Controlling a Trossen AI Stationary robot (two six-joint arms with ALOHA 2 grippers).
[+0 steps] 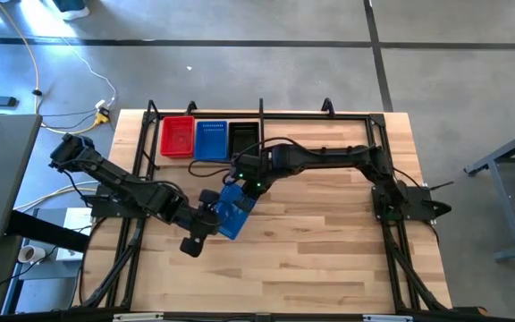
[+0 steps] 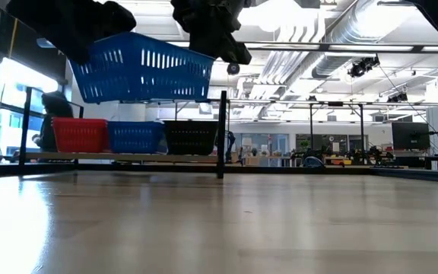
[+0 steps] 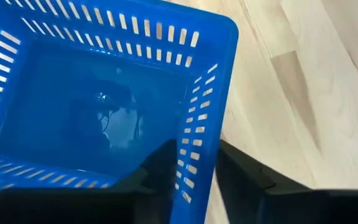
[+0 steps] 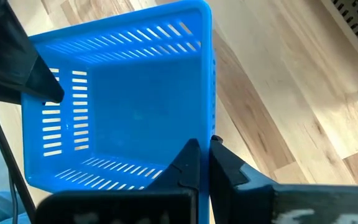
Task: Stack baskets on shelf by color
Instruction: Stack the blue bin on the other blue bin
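Observation:
My right gripper needs to open and move away from the blue basket (image 1: 232, 219) once my left gripper has closed on the rim that is between its open fingers, before my left gripper carries it onto the shelf's blue basket (image 1: 211, 140).
A blue basket (image 1: 236, 211) (image 2: 143, 68) hangs in the air over the middle of the table, held by my right gripper. My left gripper (image 1: 211, 213) (image 3: 194, 149) is closing on its left end wall. My right gripper (image 1: 245, 182) (image 4: 204, 144) is shut on its far right wall. On the shelf (image 2: 128, 157) at the table's far edge, a red basket (image 1: 177, 137), a blue basket (image 1: 210, 140) and a black basket (image 1: 243, 139) stand side by side on their bottoms, left of the upright divider (image 2: 223, 133). My left gripper is closing on the basket's slotted wall (image 3: 194, 134) near a corner, one finger inside the basket and one outside. The fingers come slanting down over the rim from the table's left. The basket is clear of the table, open side up, slightly tilted. My right gripper pinches the wall's rim (image 4: 205, 127) near a corner, one finger inside and one outside. The fingers come from above and from the table's far right. The basket hangs clear of the table.
The shelf's black tube frame (image 1: 329, 114) runs along the far edge, with bare board to the right of the divider. Black frame tubes run down the table's left (image 1: 137, 233) and right (image 1: 392, 241) sides. Bare wooden tabletop (image 1: 320, 259) lies in front.

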